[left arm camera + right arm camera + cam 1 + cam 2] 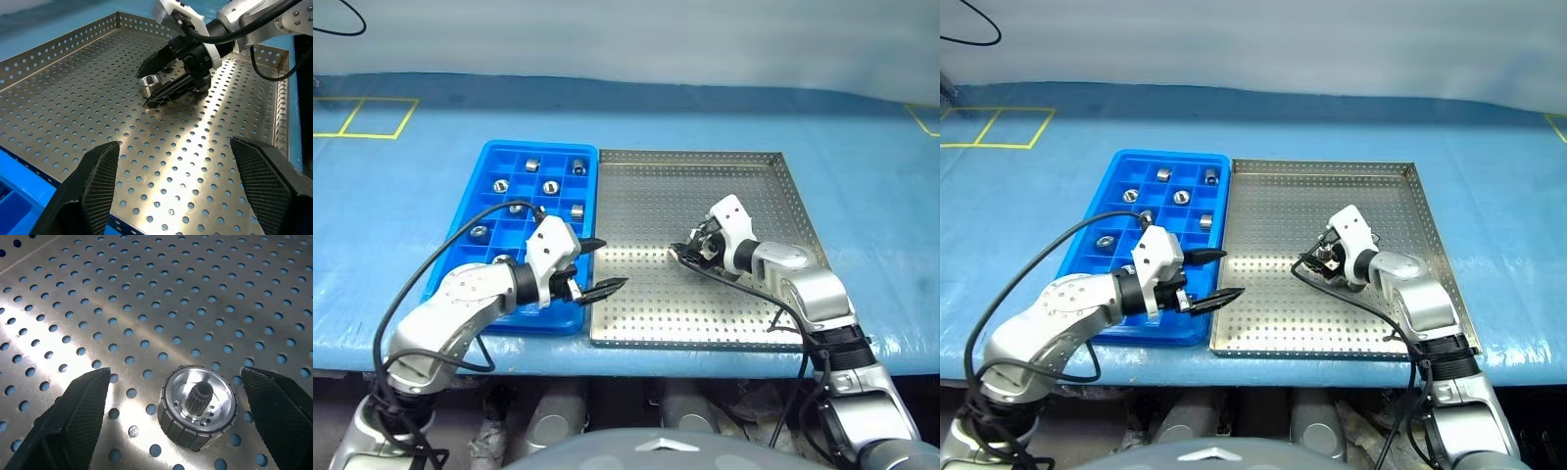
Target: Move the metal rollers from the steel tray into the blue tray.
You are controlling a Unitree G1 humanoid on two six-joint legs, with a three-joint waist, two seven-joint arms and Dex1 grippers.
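The robot's left gripper is in the way of the seam into the blue tray [591, 266], so it should move back before the right gripper carries the metal roller [198, 406] across.
The steel tray [705, 191] lies mid-table with the blue tray [540, 147] against its left side. One metal roller [198, 406] lies on the perforated floor, also seen from the left wrist [149, 81]. My right gripper [174, 375] is open and low over it, one finger on each side with a gap at both. Several more rollers [551, 186] sit in the blue tray's compartments. My left gripper [612, 262] hangs open with nothing in it, over the seam between the two trays near their front edges.
A black cable [460, 240] from my left arm loops over the blue tray's front half. Yellow tape marks [372, 117] lie on the pale blue table cover at the far left. The table's front edge runs just in front of both trays' near rims.
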